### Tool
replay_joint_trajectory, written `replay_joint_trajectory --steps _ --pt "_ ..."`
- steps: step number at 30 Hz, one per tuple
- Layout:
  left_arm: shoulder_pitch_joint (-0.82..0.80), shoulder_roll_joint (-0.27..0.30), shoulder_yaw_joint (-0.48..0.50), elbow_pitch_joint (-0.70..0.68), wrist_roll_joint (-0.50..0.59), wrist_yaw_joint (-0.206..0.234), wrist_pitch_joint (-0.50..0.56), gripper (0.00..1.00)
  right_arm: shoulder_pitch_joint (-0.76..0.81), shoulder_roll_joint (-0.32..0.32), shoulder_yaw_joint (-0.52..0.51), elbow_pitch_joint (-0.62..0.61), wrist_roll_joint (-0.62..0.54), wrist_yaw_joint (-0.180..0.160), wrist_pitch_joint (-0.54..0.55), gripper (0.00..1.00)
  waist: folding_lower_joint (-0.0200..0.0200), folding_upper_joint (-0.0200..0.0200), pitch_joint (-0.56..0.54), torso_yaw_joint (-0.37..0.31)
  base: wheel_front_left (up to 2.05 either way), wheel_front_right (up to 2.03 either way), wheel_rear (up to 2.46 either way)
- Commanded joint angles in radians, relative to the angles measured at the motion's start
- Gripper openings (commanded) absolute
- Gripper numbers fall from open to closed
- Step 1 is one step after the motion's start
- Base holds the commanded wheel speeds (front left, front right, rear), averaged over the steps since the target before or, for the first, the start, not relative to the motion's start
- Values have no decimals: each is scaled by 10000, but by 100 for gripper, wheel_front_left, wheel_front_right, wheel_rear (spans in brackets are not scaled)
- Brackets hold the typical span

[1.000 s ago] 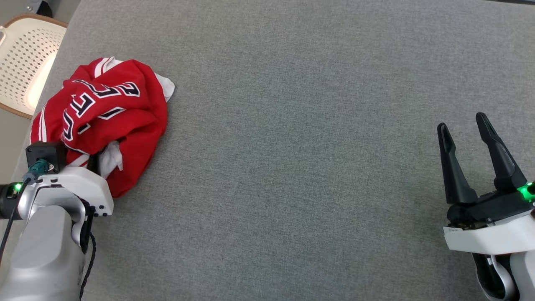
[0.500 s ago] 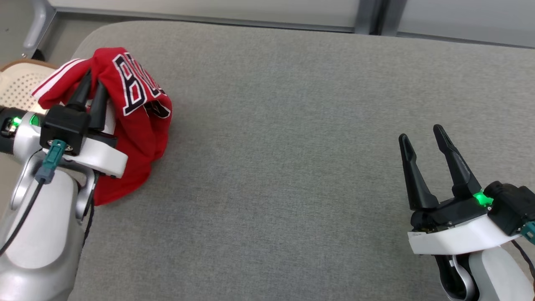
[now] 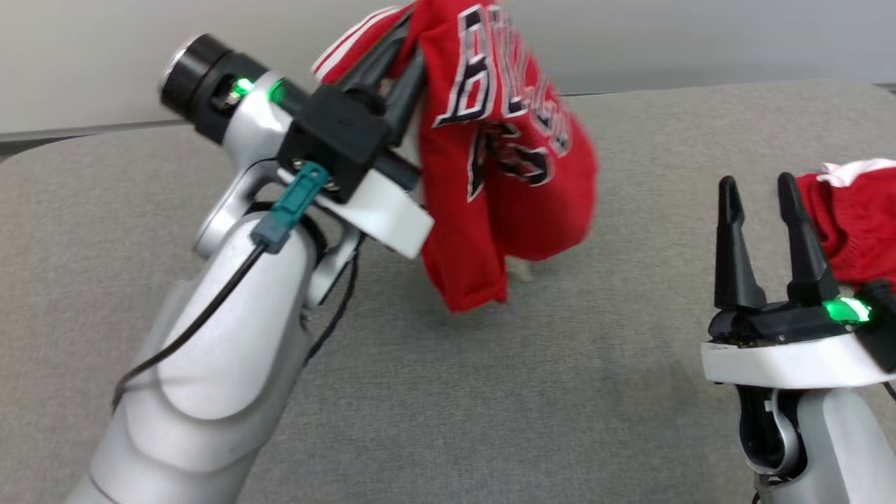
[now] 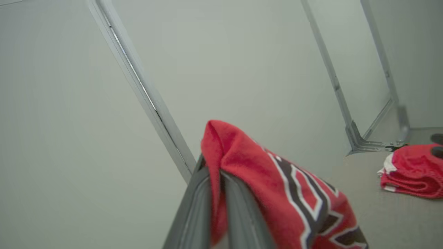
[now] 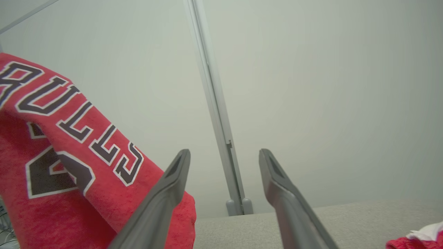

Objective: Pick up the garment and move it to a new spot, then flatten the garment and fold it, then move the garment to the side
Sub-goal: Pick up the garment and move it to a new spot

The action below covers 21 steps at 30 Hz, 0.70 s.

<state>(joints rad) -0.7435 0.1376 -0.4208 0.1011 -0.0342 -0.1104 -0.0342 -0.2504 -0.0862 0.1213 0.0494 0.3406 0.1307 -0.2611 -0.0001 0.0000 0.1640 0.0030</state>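
Note:
The deep fold (image 3: pixel 512 138) across the dark digits below the lettering will open out as I lay the garment (image 3: pixel 542 214) down, because my left gripper holds only one end of the garment and the rest hangs loose.
The garment (image 3: pixel 504 175) is a red jersey with dark, white-edged lettering. It hangs in the air over the grey cloth-covered table (image 3: pixel 560 392), its lower hem just above the surface. My left gripper (image 3: pixel 402 42) is raised high and shut on the jersey's upper edge. In the left wrist view the two fingers (image 4: pixel 214 173) pinch a fold of the red garment (image 4: pixel 294 204). My right gripper (image 3: pixel 756 185) stands open and empty at the lower right, its fingers upright. The right wrist view has the hanging garment (image 5: pixel 69 155) to the left of the open right gripper (image 5: pixel 224 154).
A second red and white garment (image 3: pixel 854 224) lies bunched on the table just behind and right of my right gripper, also in the left wrist view (image 4: pixel 412 173). A pale wall with metal frame strips (image 5: pixel 214 103) stands behind the table.
My left gripper closed on the red garment and lifted it off the table, up and toward the middle. The head camera tilted up and turned, bringing the second garment into view.

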Motion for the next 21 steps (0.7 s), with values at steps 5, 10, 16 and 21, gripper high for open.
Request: replay_joint_trajectory --steps 5,10,16,21 --pt "-673 -566 -225 -149 -172 512 223 0 -46 208 -658 -358 46 0 -53 100 1 0 103 -1033 0 0 0" --pt "-110 -127 -31 1180 -12 886 406 0 -94 244 -604 -518 57 0 -54 100 1 0 419 -1295 0 0 0" --pt "278 627 180 3886 163 1171 43 0 -149 161 -182 -381 96 0 -54 100 1 0 846 -1262 0 0 0" --pt "-144 825 378 5877 165 1450 -604 100 -247 -2 295 -230 203 0 -55 100 1 0 1154 -1080 0 0 0"
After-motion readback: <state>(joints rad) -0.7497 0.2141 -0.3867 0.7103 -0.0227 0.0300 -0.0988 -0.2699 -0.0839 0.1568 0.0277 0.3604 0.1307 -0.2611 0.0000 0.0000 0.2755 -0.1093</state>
